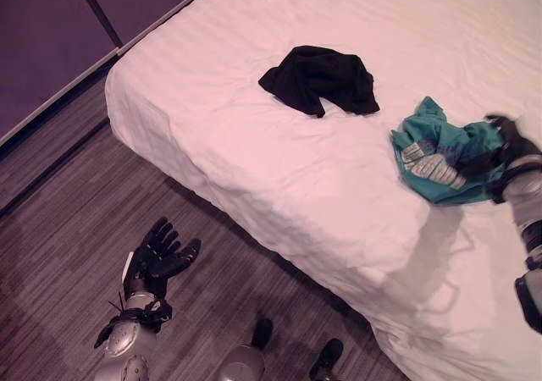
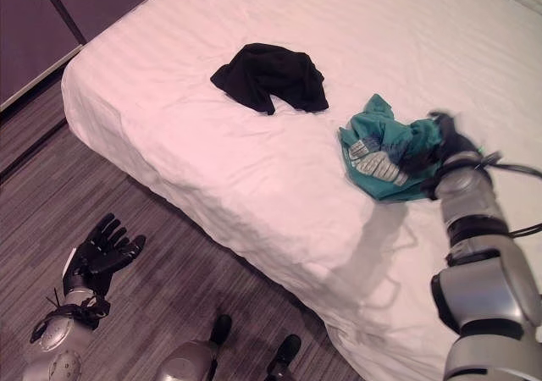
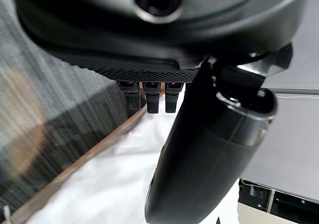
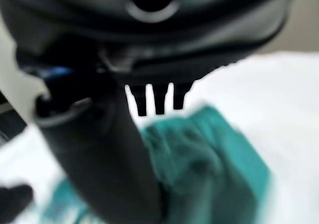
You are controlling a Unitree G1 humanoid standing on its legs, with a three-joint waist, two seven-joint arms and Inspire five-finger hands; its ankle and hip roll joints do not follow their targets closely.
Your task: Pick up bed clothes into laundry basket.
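Observation:
My gripper is about to lift and carry the teal garment (image 1: 440, 157). The garment lies crumpled in loose folds (image 1: 434, 124), so it will stay bunched with a short flap hanging down.
A teal garment with a grey striped patch (image 1: 436, 148) lies crumpled near the right side of the white bed (image 1: 254, 169). My right hand (image 1: 506, 146) is at its right edge, touching the cloth with fingers straight and thumb spread; the cloth (image 4: 214, 159) shows past the fingers in the right wrist view. A black garment (image 1: 320, 78) lies bunched farther back on the bed, apart from both hands. Low beside the bed's corner, my left hand (image 1: 157, 258) hangs open over the floor, holding nothing.
The bed's near corner (image 1: 127, 93) overhangs a dark wooden floor (image 1: 68, 254). A dark wall panel (image 1: 42, 34) runs along the far left, with a strip of floor between it and the bed.

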